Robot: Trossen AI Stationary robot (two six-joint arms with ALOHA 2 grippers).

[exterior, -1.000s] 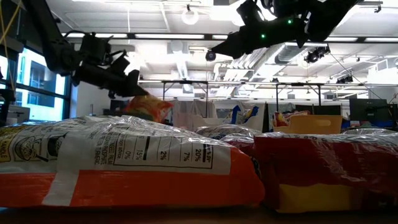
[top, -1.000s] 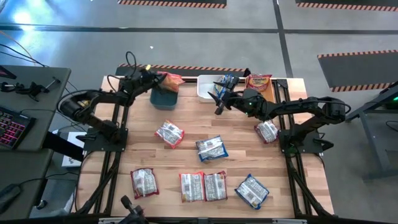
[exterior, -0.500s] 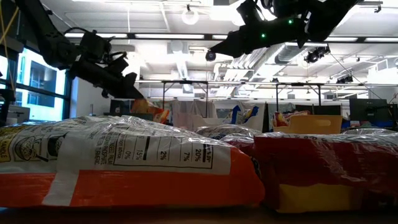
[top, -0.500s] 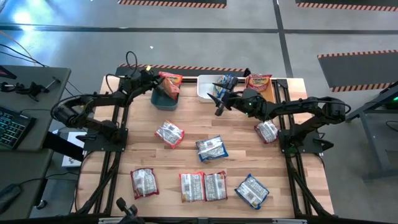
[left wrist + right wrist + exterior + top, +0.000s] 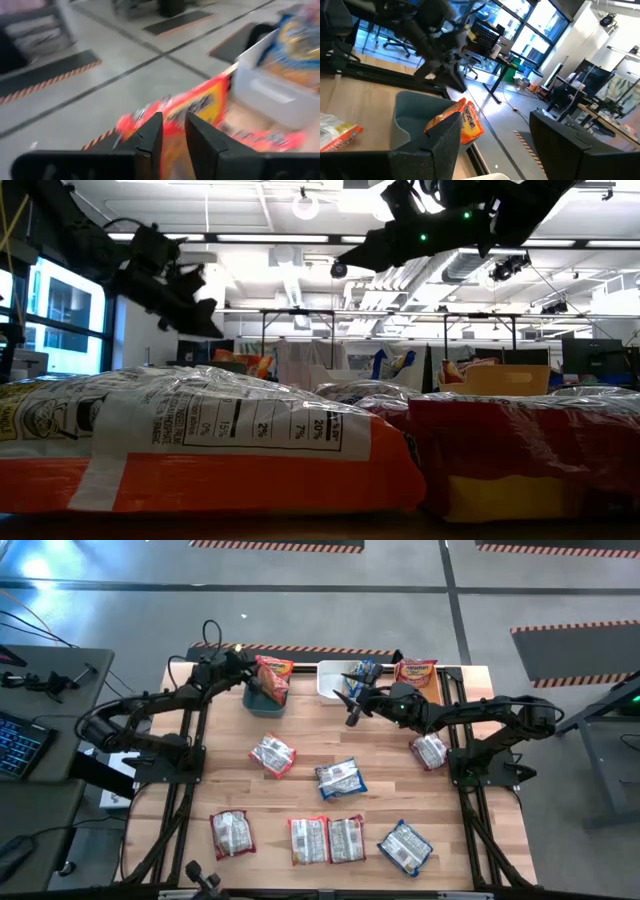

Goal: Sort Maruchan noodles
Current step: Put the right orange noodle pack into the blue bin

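Observation:
The orange-red packet leans over the teal bin's far rim (image 5: 273, 670), so my left gripper should tip it down into the bin (image 5: 263, 703) before my right gripper goes on.
An orange-red noodle packet (image 5: 274, 673) stands tilted in the teal bin (image 5: 264, 700), leaning on its far rim; the right wrist view shows the packet (image 5: 464, 120) there too. My left gripper (image 5: 247, 667) hovers just left of it with a narrow gap between its fingers (image 5: 173, 137), and the low view shows the left gripper (image 5: 205, 320) clear above the packet (image 5: 245, 363). My right gripper (image 5: 351, 701) is open, in the air beside the white bin (image 5: 332, 682). Several more packets (image 5: 341, 778) lie flat on the table.
The white bin holds a blue packet (image 5: 367, 670); the orange bin (image 5: 437, 690) holds an orange packet (image 5: 416, 672). All three bins line the table's far edge. Packets lie at mid-table (image 5: 273, 754), by the right arm (image 5: 430, 751) and along the near edge (image 5: 329, 839).
My left gripper held the orange-red packet over the teal bin, let it go and moved a little to the left. The packet dropped into the bin and now leans on its far rim. The right arm kept still.

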